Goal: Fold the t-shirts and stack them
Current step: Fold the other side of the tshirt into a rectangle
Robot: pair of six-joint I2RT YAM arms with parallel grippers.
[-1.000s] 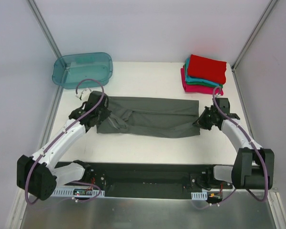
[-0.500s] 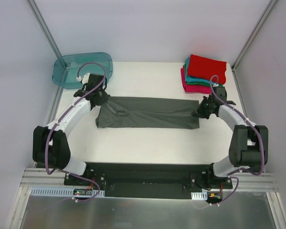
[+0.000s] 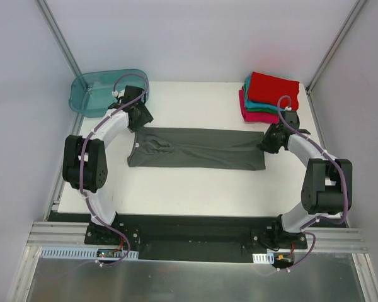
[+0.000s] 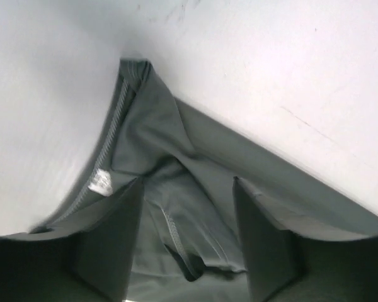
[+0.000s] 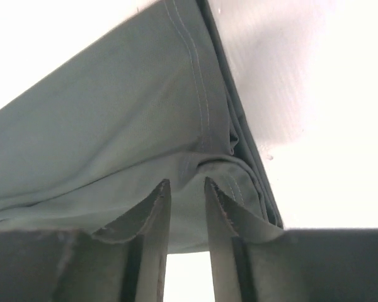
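My two grippers should turn the dark grey t-shirt lengthwise, hem [image 3: 259, 161] toward me, before they fold it, because it is lying crosswise with its neck end [image 3: 142, 147] under my left gripper.
The dark grey t-shirt [image 3: 198, 150] lies flat on the white table [image 3: 189, 189] as a long folded band. My left gripper [image 3: 138, 121] stands at its far left corner, jaws open. In the left wrist view the cloth [image 4: 157, 132] with its small neck label [image 4: 99, 181] lies under the open left gripper [image 4: 188, 182]. My right gripper [image 3: 269, 139] is at the band's right end. In the right wrist view the right gripper [image 5: 186, 182] is slightly open, with the stitched hem [image 5: 201, 113] just past its tips. A folded stack sits at the far right, red t-shirt [image 3: 274, 88] on top.
A translucent teal tub [image 3: 107, 91] stands at the far left corner, close behind my left gripper. The folded stack also shows teal [image 3: 257, 106] and magenta [image 3: 252, 116] layers. Metal frame posts rise at both far corners.
Both grippers carried the shirt's near edge toward the far side, narrowing it into a band. Both have since opened and let the cloth go.
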